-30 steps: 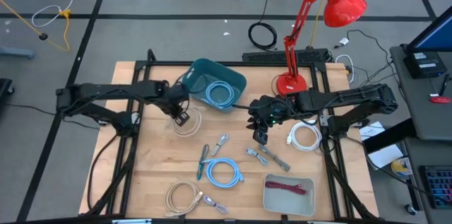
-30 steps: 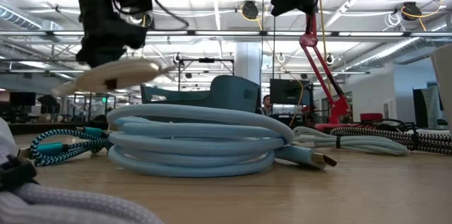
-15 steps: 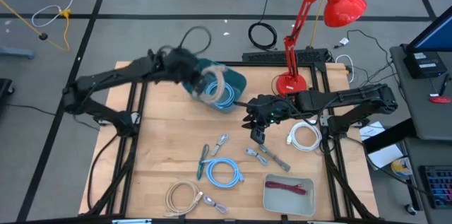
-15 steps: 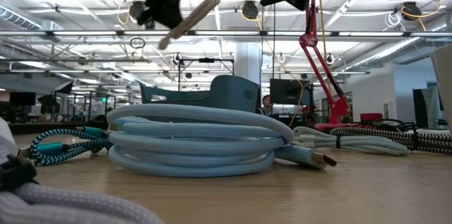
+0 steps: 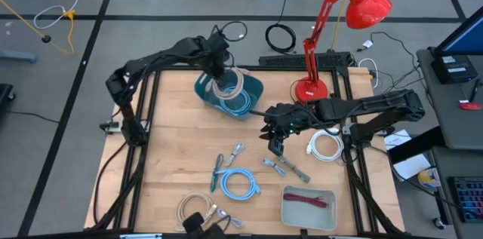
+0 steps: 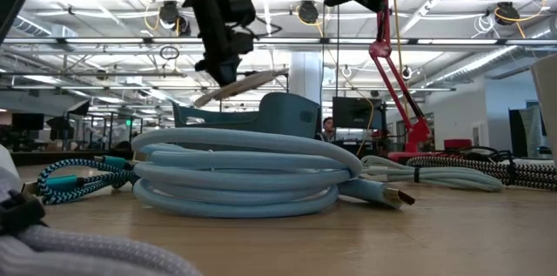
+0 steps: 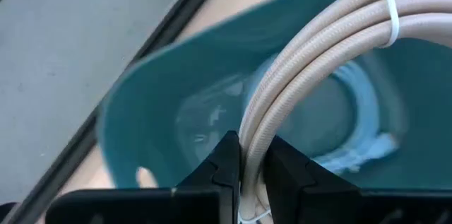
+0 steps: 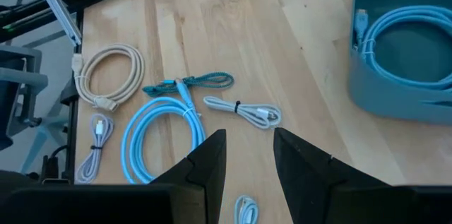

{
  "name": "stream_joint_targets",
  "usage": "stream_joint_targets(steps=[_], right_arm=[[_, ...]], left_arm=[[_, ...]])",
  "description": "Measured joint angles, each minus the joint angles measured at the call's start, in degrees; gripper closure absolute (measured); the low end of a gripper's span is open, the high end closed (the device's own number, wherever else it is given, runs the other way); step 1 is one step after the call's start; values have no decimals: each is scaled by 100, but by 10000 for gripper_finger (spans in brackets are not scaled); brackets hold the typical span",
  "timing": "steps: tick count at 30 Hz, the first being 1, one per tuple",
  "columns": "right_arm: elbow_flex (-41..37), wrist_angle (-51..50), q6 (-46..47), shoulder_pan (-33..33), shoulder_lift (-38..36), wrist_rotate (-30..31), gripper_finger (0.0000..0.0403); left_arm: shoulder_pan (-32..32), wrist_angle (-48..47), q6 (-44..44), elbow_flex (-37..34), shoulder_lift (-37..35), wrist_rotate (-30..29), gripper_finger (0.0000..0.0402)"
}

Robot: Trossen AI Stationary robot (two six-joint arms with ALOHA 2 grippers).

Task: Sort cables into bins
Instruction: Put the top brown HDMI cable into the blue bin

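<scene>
The beige coil (image 5: 229, 84) is hanging above the dark teal bin's open inside (image 5: 241, 97), so the robot's left gripper should go on lowering it until it sits below the bin's rim and then let it go.
My left gripper (image 5: 219, 67) is at the table's far side, shut on a beige cable coil (image 5: 231, 84) bound by a white tie (image 7: 385, 5). It holds the coil over the dark teal bin (image 5: 211, 92), where a light blue coil (image 5: 240, 103) lies. In the low view the beige coil (image 6: 242, 84) hangs tilted just above the bin's rim (image 6: 261, 112). My right gripper (image 5: 277, 145) hovers open over the table's middle with nothing between its fingers (image 8: 212, 157). The pale grey bin (image 5: 290, 210) at the near edge holds a maroon piece (image 5: 308, 201). My left gripper pinches several strands on one side of the beige coil's loop (image 7: 260, 131) between its two fingers (image 7: 227, 159). The fingers slant down from above and lie across the strands. The coil reaches out past the fingertips, tilted, clear of the bin and table.
On the table lie a light blue coil (image 5: 238, 184), a second beige coil (image 5: 195, 209), a teal piece (image 5: 217, 170), grey pieces (image 5: 285, 166) and a white coil (image 5: 326, 146). A red lamp (image 5: 311, 87) stands at the far right beside the teal bin.
My left gripper has lifted the beige coil from the table's left-middle and swung it toward the far edge and right. It rose high, then came down over the teal bin. The coil has stayed pinched and now hangs tilted above the rim.
</scene>
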Motion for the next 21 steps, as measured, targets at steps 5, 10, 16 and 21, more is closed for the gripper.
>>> stream_joint_targets(steps=[5,10,16,21], right_arm=[[0,-117,97,93,0,146,293],[0,-168,181,96,0,142,293],[0,-371,258,96,0,127,293],[0,-412,353,96,0,119,293]], left_arm=[[221,50,358,2,211,6,362],[263,-102,730,2,478,-19,362],[213,-223,899,2,810,-58,362],[225,-263,842,2,1029,-247,362]])
